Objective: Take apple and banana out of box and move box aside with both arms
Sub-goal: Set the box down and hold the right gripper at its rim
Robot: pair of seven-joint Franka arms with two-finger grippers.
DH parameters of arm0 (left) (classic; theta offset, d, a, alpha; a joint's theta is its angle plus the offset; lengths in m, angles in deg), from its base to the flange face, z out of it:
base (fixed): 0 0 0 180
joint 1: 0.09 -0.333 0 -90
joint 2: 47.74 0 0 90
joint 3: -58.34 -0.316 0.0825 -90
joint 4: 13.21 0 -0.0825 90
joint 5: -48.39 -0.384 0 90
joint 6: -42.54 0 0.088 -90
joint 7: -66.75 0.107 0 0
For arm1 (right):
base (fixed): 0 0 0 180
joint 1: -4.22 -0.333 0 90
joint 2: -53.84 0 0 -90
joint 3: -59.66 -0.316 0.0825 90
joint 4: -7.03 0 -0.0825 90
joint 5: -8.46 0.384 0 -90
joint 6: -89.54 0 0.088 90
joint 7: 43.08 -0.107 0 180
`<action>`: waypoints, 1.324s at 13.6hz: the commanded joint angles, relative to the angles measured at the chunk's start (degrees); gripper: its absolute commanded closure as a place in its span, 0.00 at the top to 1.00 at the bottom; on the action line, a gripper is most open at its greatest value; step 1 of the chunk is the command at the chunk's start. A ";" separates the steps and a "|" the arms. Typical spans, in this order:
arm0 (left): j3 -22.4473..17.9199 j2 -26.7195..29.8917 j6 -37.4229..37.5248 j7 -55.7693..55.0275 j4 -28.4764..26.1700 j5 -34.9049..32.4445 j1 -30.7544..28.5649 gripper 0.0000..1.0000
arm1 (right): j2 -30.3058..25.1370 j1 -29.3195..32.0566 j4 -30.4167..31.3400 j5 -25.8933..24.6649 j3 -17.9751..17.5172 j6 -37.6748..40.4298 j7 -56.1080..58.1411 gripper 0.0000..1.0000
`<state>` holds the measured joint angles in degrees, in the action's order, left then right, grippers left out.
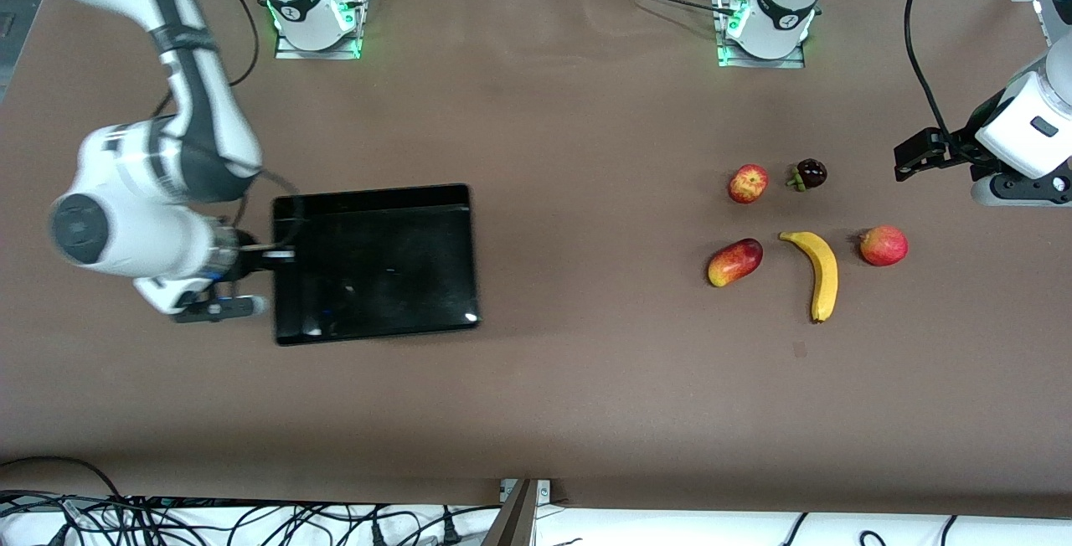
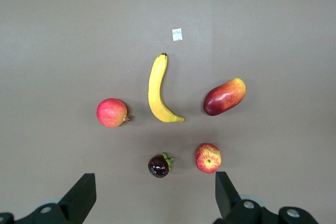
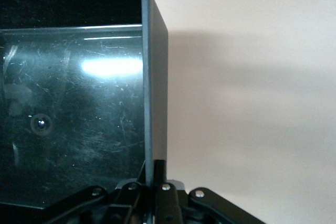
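Note:
The black box (image 1: 378, 265) is open side up over a clear part of the brown table. My right gripper should keep lowering it until its bottom sits flat, then let go of the box's end (image 1: 276, 303).
The black box (image 1: 377, 261) is held above the table toward the right arm's end. My right gripper (image 1: 276, 256) is shut on the box's end wall; the right wrist view shows its fingers (image 3: 173, 177) clamped on the thin wall (image 3: 155, 77). The yellow banana (image 1: 819, 271) and the small red apple (image 1: 748, 183) lie toward the left arm's end. My left gripper (image 1: 911, 159) is open and empty in the air beside the fruits. In the left wrist view (image 2: 152, 203) it is over the table by the banana (image 2: 157, 90) and apple (image 2: 208, 158).
A dark mangosteen (image 1: 810, 173) lies beside the apple. A red-yellow mango (image 1: 734, 262) and a round red fruit (image 1: 883, 245) flank the banana. A small white tag (image 2: 177, 34) lies near the banana's tip. Brown table between box and fruits.

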<state>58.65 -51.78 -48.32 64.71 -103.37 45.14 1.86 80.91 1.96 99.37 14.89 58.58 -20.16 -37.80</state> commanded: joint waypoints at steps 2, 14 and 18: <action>0.04 -0.62 1.03 0.46 1.65 -1.22 0.33 1.00 | -7.02 4.27 13.97 1.83 1.59 -8.48 10.61 0.00; 0.04 -0.62 1.03 0.55 1.65 -1.14 0.33 1.00 | -9.76 4.19 23.20 4.55 5.04 -21.13 13.91 1.00; 0.04 -0.62 1.12 0.55 1.65 -1.05 0.33 1.00 | -11.86 1.12 8.59 0.52 3.71 -2.75 5.81 1.00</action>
<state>58.66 -51.80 -48.32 64.71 -103.32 45.14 1.95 70.73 4.81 113.83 17.67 62.38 -30.31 -28.19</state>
